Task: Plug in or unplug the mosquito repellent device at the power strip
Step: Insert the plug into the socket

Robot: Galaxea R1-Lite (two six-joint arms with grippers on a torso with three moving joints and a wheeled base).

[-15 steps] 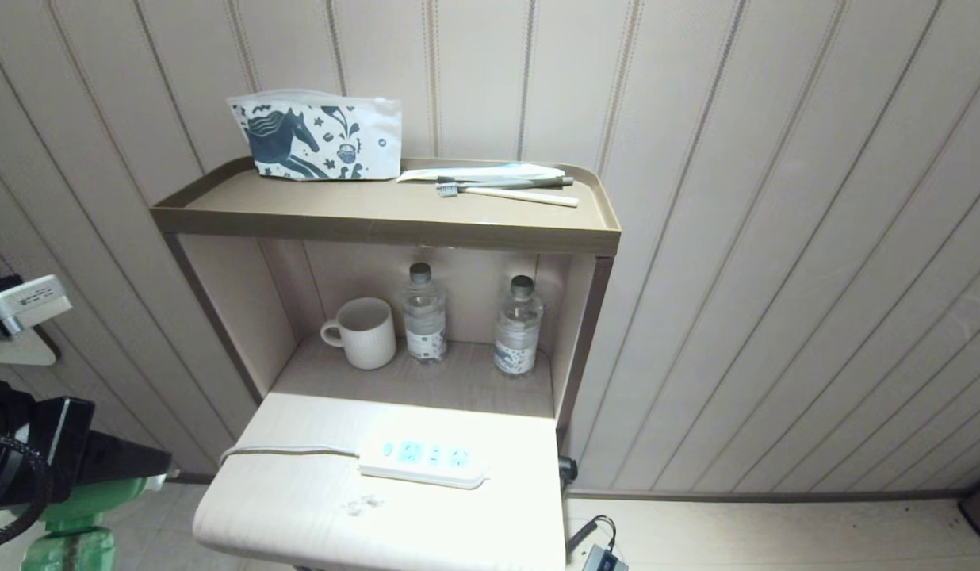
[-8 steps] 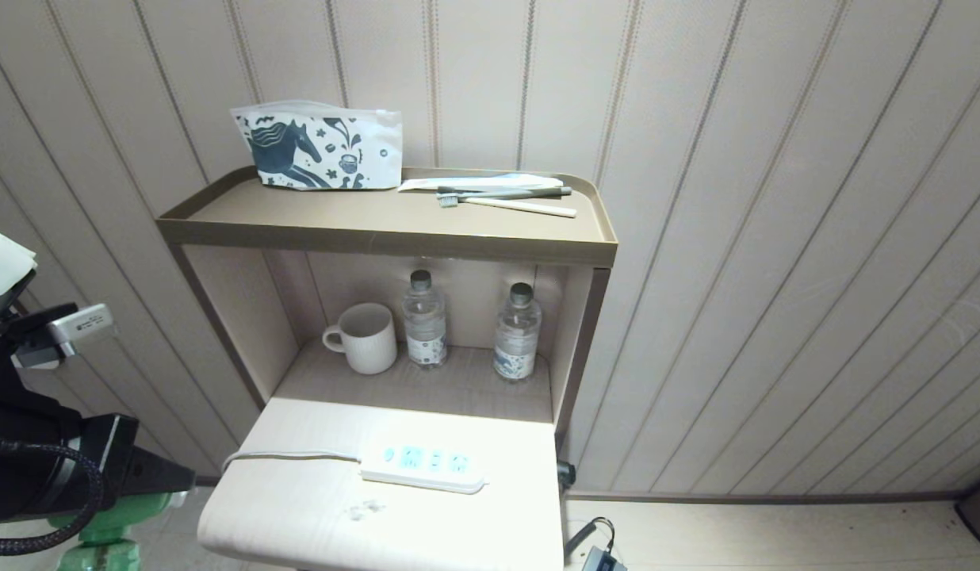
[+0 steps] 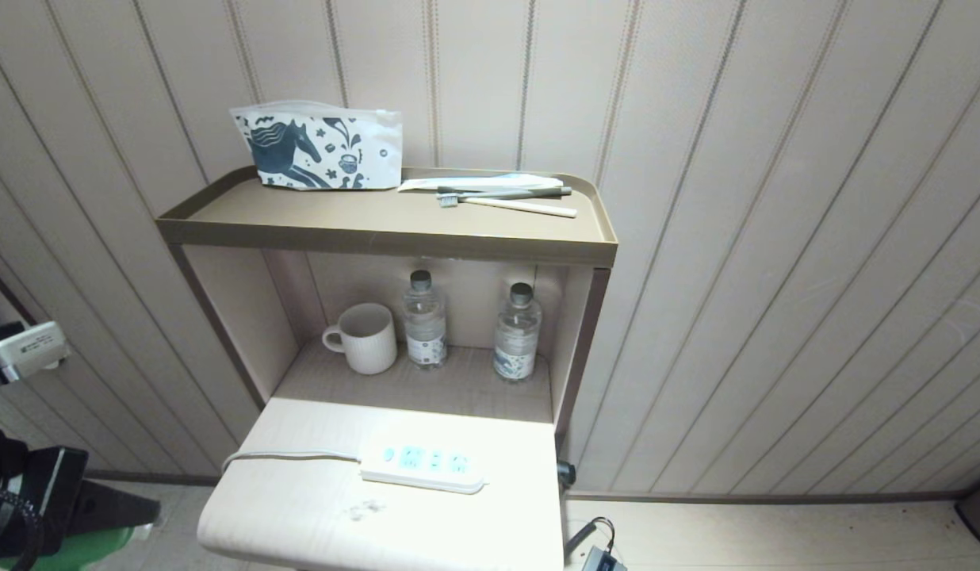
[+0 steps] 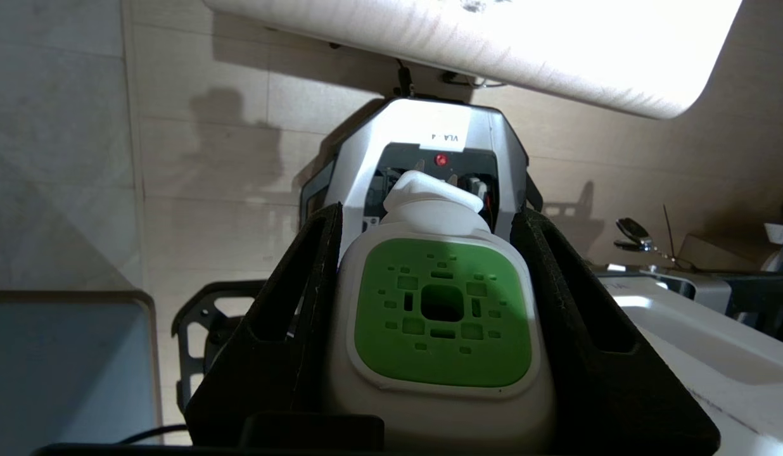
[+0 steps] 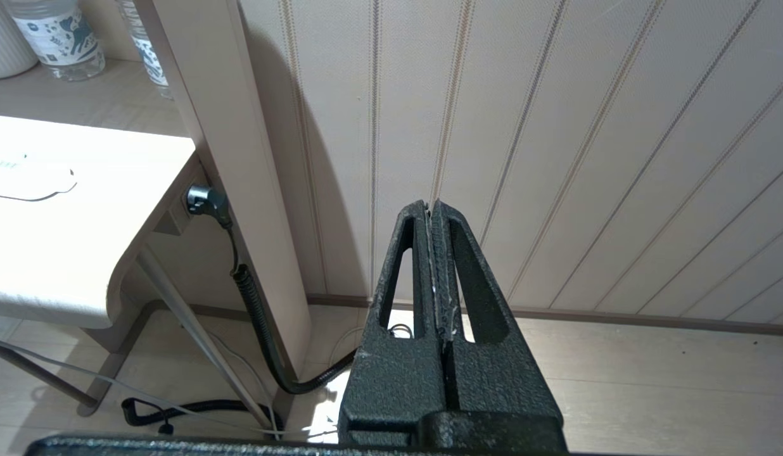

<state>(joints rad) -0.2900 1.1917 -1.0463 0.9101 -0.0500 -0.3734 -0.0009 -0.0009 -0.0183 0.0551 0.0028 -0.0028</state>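
Next, I move the mosquito repellent device over the table toward the power strip [image 3: 422, 465], since my left gripper already holds it higher than the tabletop, beside the table's edge [image 3: 208, 514].
The power strip [image 3: 423, 464] lies flat on the pale table [image 3: 292, 515], its sockets bare and its white cord running left. My left gripper [image 3: 133, 511] hangs at the left, off the table's left edge and higher than its top. It is shut on the mosquito repellent device [image 4: 439, 310]; the black fingers [image 4: 296, 297] press both sides of the white cap with the green centre. A bit of the device's green [image 3: 70, 551] shows under the gripper. My right gripper [image 5: 431, 206] is shut and empty, parked by the wall right of the table.
A white mug [image 3: 367, 337] and two water bottles [image 3: 424, 321] [image 3: 517, 331] stand in the niche behind the strip. A horse-print pouch [image 3: 319, 147] and toothbrushes [image 3: 506, 197] lie on the shelf above. A black coiled cable [image 5: 252, 304] hangs beside the table's right leg.
The head camera shifted a little at first. My left gripper, still holding the device, edged toward the table and then sank back toward the lower left.
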